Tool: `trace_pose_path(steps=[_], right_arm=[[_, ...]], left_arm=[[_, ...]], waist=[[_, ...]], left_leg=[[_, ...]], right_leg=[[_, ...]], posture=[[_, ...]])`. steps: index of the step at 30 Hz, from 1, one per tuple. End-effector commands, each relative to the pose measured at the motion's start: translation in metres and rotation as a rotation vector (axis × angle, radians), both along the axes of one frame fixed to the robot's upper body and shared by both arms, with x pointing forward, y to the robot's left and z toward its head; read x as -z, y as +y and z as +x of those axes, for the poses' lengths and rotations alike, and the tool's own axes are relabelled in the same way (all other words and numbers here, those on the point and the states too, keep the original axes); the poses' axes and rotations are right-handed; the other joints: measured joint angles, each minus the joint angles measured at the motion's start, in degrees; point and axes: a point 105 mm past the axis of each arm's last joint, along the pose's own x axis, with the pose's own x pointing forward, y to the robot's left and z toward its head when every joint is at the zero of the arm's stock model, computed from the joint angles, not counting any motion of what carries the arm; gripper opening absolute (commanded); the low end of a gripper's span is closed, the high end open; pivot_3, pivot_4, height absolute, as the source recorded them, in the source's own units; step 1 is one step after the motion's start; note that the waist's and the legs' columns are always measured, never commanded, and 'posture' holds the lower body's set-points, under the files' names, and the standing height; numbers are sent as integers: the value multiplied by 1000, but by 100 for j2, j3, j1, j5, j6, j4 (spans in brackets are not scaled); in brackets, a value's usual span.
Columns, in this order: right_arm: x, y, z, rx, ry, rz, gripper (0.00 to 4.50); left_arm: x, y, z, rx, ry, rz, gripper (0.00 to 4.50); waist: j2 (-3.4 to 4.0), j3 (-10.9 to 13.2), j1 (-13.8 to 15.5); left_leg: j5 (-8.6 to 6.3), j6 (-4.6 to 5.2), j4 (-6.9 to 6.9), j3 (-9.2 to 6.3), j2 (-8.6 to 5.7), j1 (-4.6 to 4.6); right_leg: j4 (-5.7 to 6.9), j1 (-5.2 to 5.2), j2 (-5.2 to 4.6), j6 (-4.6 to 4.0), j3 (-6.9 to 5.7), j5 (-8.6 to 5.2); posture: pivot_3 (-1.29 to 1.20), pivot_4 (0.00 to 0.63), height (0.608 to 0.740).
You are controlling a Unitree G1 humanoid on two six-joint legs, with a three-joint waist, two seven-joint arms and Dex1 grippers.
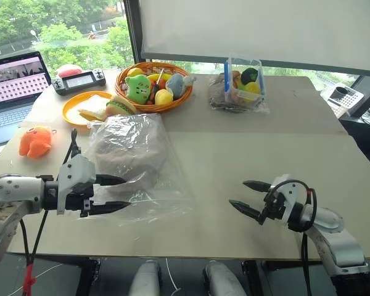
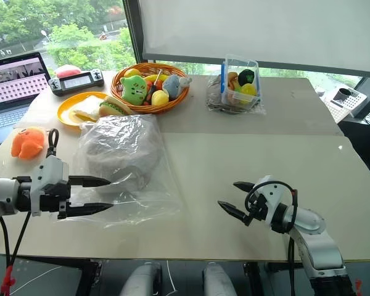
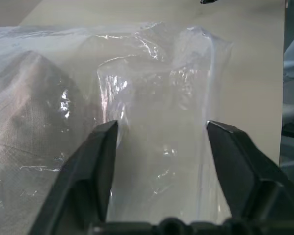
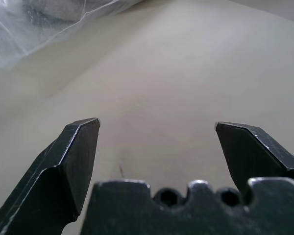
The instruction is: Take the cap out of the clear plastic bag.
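I expect the clear plastic bag (image 1: 155, 202) to lie flat and empty once I pull the cap out, because the cap makes the only domed lump (image 1: 131, 151) under the loose film.
The clear plastic bag (image 1: 139, 169) lies crinkled on the left half of the table, and the grey-beige cap (image 1: 128, 148) sits inside it as a domed lump. At the bag's near left edge my left gripper (image 1: 120, 193) stands open, its fingers pointing right over the loose plastic. The left wrist view shows the bag's film (image 3: 161, 132) between the spread fingers (image 3: 95, 166) and the cap (image 3: 34, 112) to one side. My right gripper (image 1: 245, 195) hovers open over bare table to the right of the bag, pointing left, nothing in it.
An orange plush toy (image 1: 36, 141) lies at the left edge. Behind the bag stand an orange plate (image 1: 77, 106) with food, a woven basket (image 1: 153, 86) of toys and a clear box (image 1: 243, 83). A laptop (image 1: 12, 83) sits far left.
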Motion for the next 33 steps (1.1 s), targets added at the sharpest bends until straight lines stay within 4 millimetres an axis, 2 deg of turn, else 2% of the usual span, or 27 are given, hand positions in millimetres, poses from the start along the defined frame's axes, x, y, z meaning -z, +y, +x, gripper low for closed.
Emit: trace_pose_path(steps=[1,5,10,13,17,18,22,24,25,29,33], right_arm=[[-7,-1,2,5,-37,3,4500],[-7,-1,3,5,-38,6,4500],[-7,0,4,7,-42,12,4500],[-7,1,5,11,-45,13,4500],[-8,1,4,22,-52,14,4500],[-9,0,4,28,-55,14,4500],[-12,-1,4,41,-68,13,4500],[-15,0,3,43,-79,12,4500],[-17,0,2,43,-83,12,4500],[-29,9,-1,19,-115,10,4500],[-54,28,-14,-79,-142,33,4500]], left_arm=[[-12,1,-7,36,19,10,4417],[-6,6,-4,32,-18,105,4417],[9,15,25,-69,-201,247,4417],[16,13,39,-102,-308,278,4417],[19,1,44,-104,-328,219,4417],[19,-4,43,-88,-321,196,3894],[20,-16,42,-67,-296,127,2659],[19,-23,44,-66,-290,93,1849],[18,-27,45,-64,-286,80,1673],[19,-40,52,-81,-246,11,112],[19,-53,64,-139,-195,-78,35]], waist=[[-1,1,1],[0,2,1],[0,2,7],[0,2,14],[-1,3,17],[-1,3,16],[-1,3,14],[-1,3,18],[-1,3,18],[-1,3,28],[-1,3,28]], left_leg=[[0,0,2,0,0,0],[0,0,2,0,0,1],[0,0,2,0,-1,2],[0,0,4,-1,-2,0],[0,0,4,-1,-3,-4],[0,0,4,-2,-3,-4],[0,0,5,-2,-3,-3],[0,1,6,-2,-4,-3],[0,1,7,-3,-4,-3],[0,1,12,-5,-6,-5],[1,1,13,-8,-7,-5]], right_leg=[[0,1,0,1,0,0],[0,1,-1,17,0,-9],[1,3,-1,15,0,-7],[0,3,0,16,0,-6],[0,2,0,2,1,4],[0,2,0,-1,1,6],[1,3,0,1,1,6],[3,4,0,3,1,5],[2,4,0,7,1,3],[2,6,0,23,1,-2],[4,6,1,23,1,-1]], posture=[[0,150,740],[0,150,740],[0,150,740],[0,150,740],[0,150,740],[0,150,740],[0,150,740],[0,150,740],[0,150,740],[0,150,740],[0,150,740]])
